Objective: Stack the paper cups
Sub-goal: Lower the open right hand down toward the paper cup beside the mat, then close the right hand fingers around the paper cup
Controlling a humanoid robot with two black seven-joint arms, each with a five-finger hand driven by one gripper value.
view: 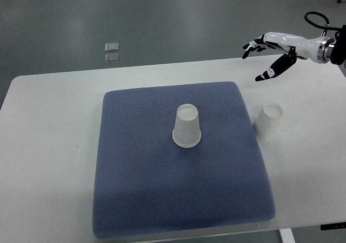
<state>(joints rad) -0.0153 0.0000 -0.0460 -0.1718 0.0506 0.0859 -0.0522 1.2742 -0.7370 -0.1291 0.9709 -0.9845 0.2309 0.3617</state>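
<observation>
The second white paper cup [268, 122] will slide down almost all the way around the cup on the mat [187, 126] when I stack them, because the cup on the mat gets narrower toward the top.
One white paper cup [187, 126] stands upside down near the middle of the blue-grey mat [140, 189]. A second white paper cup [268, 122] sits on the white table just off the mat's right edge, also mouth down and a little tilted. My right hand [263, 55] hovers at the upper right, above and behind that second cup, well clear of it. Its fingers are spread and hold nothing. Of the left arm nothing shows.
The white table [48, 146] carries the mat; its far edge runs behind the mat and its near right corner is at the bottom right. A small clear object [112, 52] lies on the grey floor beyond the table.
</observation>
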